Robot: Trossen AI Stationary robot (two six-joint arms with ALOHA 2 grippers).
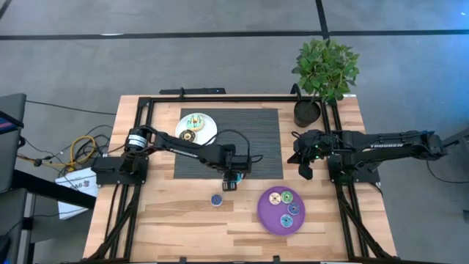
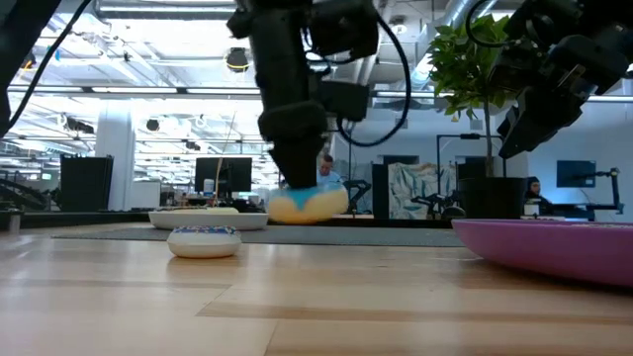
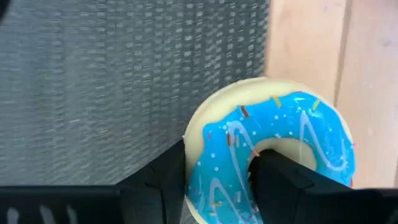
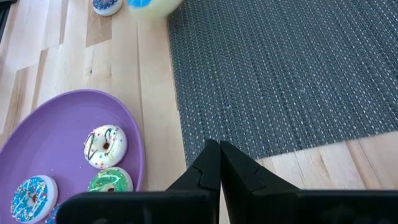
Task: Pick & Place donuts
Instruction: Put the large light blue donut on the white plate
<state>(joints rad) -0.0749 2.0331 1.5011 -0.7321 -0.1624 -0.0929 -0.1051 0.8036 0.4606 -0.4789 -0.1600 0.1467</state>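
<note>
The blue-iced donut (image 3: 289, 118) hangs by its ring, and the white plate has open room (image 1: 208, 131) beside its donuts. My left gripper continues to that spot and lets go of the blue-iced donut.
My left gripper (image 1: 231, 181) hangs over the near edge of the grey mat (image 1: 253, 143), shut on a cream donut with blue icing (image 3: 273, 149); the low view shows that donut (image 2: 307, 204) too. A dark-blue donut (image 1: 217, 199) lies flat on the wood just nearer, also in the low view (image 2: 204, 240). Two donuts sit on the white plate (image 1: 209, 125). Several more lie on the purple plate (image 1: 265, 216), among them a white one (image 4: 104, 146) and a green one (image 4: 111, 182). My right gripper (image 4: 219, 155) is shut and empty over the wood right of the mat (image 1: 303, 167). My left gripper holds the blue-iced donut by one side of its ring (image 3: 217, 155). One finger (image 3: 283, 180) sits in the hole and the other (image 3: 165, 180) is outside the rim. The fingers point down from above. The donut is tilted and lifted just clear of the mat.
A potted plant (image 1: 322, 73) stands at the table's far right corner. Black frame rails (image 1: 220, 99) run along the far edge and both sides. Bare wood lies between the dark-blue donut and the purple plate, and along the near edge.
</note>
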